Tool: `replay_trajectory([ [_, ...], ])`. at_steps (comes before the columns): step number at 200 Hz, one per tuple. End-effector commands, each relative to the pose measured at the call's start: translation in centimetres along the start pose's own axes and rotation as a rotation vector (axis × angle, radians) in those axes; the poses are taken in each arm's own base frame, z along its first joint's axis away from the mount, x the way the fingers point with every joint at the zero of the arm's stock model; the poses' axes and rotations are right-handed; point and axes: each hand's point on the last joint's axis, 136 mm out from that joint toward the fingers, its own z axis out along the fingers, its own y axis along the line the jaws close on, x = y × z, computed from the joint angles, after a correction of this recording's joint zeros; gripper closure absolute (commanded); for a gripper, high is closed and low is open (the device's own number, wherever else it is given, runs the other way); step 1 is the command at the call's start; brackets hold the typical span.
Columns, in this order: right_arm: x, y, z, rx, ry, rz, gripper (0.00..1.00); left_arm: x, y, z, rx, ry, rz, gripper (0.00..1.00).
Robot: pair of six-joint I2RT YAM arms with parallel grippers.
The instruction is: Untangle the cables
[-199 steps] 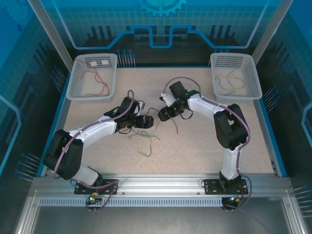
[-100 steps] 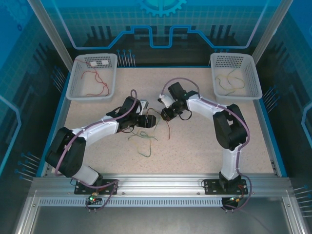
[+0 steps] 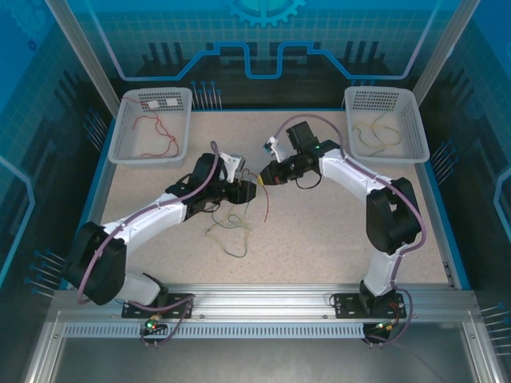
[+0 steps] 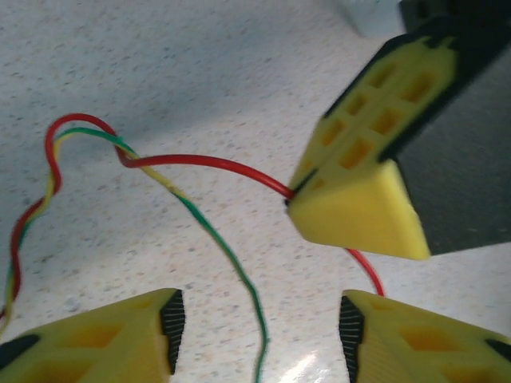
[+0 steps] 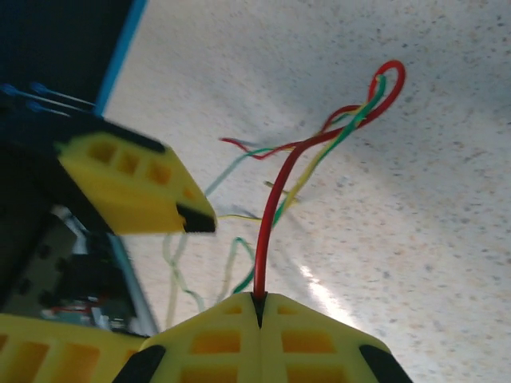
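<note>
My left gripper should take the cable's loose end (image 3: pixel 267 209), because my right gripper holds the red cable while the red wire's basket (image 3: pixel 149 132) is on my left gripper's side.
The cables (image 3: pixel 231 227) lie as a loose red, green and yellow tangle on the speckled table, just in front of both grippers. My right gripper (image 3: pixel 267 177) is shut on the red cable (image 5: pixel 279 199), which rises from its fingertips (image 5: pixel 259 299) and loops back into the tangle. My left gripper (image 3: pixel 247 190) sits close to its left, facing it. In the left wrist view my left gripper (image 4: pixel 259 327) is open, and a green cable (image 4: pixel 231 259) runs between its pads untouched. The right gripper's shut fingers (image 4: pixel 359 199) pinch the red cable (image 4: pixel 207 162) just ahead.
A white basket (image 3: pixel 128 140) at the back left holds a red wire. Another white basket (image 3: pixel 415 136) at the back right holds yellow-green wire. A blue rim (image 3: pixel 447 231) borders the table. The two grippers almost touch at the middle.
My right gripper has shut on the red cable and lifted it a little off the table. My left gripper has moved up beside it, its jaws narrower than before.
</note>
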Motion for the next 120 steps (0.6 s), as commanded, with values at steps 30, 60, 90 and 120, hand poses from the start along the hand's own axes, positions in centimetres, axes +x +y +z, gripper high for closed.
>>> replay_trajectory([
  [30, -1.5, 5.1, -0.6, -0.205, 0.004, 0.17, 1.0, -1.3, -3.7, -1.1, 0.162, -0.029, 0.031, 0.64],
  [60, -2.2, 5.5, -0.8, -0.232, -0.013, 0.232, 1.0, -1.3, -4.5, -1.2, 0.185, -0.018, 0.045, 0.74],
  [90, -2.5, 4.8, -0.4, -0.194, -0.029, 0.269, 1.0, -1.3, -5.5, -1.2, 0.235, -0.012, 0.035, 0.64],
  [120, -3.0, 4.9, -0.5, -0.199, -0.053, 0.294, 1.0, -0.8, -5.0, -0.3, 0.214, 0.019, 0.018, 0.39],
])
